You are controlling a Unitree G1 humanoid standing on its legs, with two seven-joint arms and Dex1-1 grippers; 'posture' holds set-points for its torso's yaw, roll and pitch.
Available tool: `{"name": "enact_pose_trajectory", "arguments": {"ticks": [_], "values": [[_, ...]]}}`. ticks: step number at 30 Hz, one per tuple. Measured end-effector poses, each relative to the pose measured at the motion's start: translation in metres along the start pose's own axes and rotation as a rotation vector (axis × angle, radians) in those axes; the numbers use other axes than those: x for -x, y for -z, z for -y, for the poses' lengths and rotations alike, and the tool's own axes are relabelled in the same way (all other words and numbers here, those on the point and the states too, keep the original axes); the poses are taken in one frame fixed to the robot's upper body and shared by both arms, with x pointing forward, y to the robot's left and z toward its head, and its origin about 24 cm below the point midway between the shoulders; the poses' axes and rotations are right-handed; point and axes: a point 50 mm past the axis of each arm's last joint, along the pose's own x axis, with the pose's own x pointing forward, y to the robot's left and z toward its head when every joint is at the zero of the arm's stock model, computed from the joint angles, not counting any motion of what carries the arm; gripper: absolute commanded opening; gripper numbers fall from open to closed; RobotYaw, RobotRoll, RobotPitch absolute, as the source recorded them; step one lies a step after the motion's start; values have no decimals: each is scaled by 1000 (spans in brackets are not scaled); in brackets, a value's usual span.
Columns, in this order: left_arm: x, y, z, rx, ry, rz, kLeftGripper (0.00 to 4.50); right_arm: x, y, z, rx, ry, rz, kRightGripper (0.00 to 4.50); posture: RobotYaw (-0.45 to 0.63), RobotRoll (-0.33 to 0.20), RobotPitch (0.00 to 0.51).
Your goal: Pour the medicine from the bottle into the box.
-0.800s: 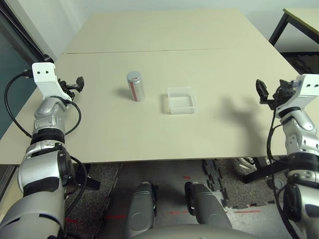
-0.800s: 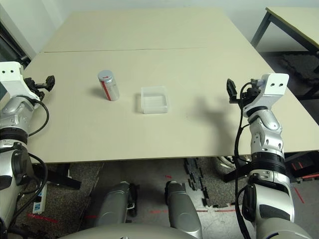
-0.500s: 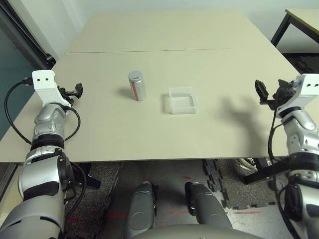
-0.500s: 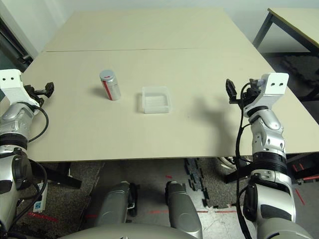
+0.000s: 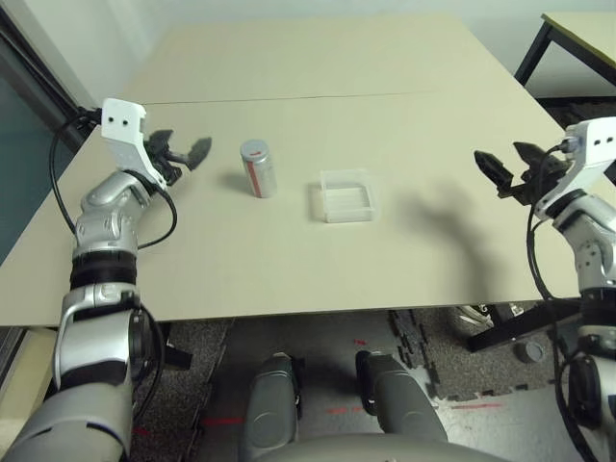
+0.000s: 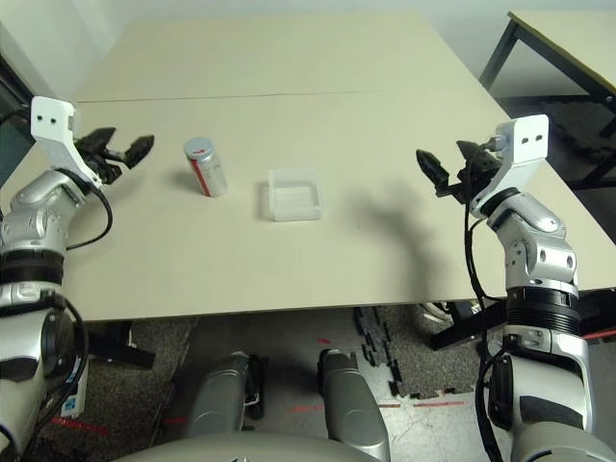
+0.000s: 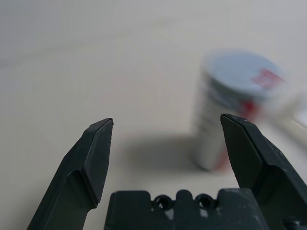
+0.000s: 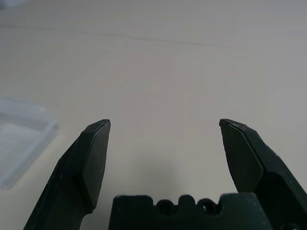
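Next, my left gripper moves around to the bottle's near side (image 5: pixel 254 205) and centers its opening first, because the bottle (image 5: pixel 258 171) is lined up with one of the gripper's fingers.
The silvery-grey bottle (image 5: pixel 257 169) stands upright left of the table's middle, its grey cap (image 7: pixel 242 72) with the red mark on top. A short way to its right lies the clear square box (image 5: pixel 345 195), with nothing visible inside. The medicine is hidden. My left gripper (image 5: pixel 185 146) hovers open just left of the bottle, pointing at it, and the bottle (image 7: pixel 235 105) stands ahead of it near one finger. My right gripper (image 5: pixel 502 159) is open above the table's right side, well apart from the box (image 8: pixel 21 139).
A seam (image 5: pixel 327 96) runs across the beige table (image 5: pixel 289 250) behind the objects. Another table's corner (image 5: pixel 577 29) stands at the far right. Bare tabletop lies between the box and my right gripper.
My left gripper has swung in from the table's left edge to just beside the bottle. My right gripper has edged inward. Bottle and box have stayed put.
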Motion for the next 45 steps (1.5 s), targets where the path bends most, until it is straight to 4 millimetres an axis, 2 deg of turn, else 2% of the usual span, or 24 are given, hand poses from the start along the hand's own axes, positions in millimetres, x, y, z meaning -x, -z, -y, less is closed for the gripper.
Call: {"name": "enact_pose_trajectory", "arguments": {"ticks": [6, 12, 14, 19, 24, 34, 45], "values": [[18, -1, 22, 39, 36, -17, 4484, -6, -7, -16, 11, -56, 11, 4500, 59, 0, 128], [22, 3, 26, 74, 16, -34, 4484, -7, -7, -25, -2, -86, 6, 4500, 53, 0, 131], [19, 2, 25, 74, 14, -32, 4484, -7, -4, -29, -8, -99, -16, 4500, 47, 0, 133], [-3, -11, 14, 48, 18, 4, 4484, -9, -2, -43, 3, -195, -89, 4500, 25, 0, 139], [-17, -13, 10, 32, 29, 5, 4484, -5, 0, -46, -2, -212, -131, 4500, 8, 0, 152], [-20, -5, 21, 25, 93, -28, 4484, 3, 5, -52, -11, -227, -162, 4500, -6, 0, 192], [-25, 7, 33, 32, 125, -62, 4484, 5, 6, -53, -18, -228, -167, 4500, -21, 0, 193]]}}
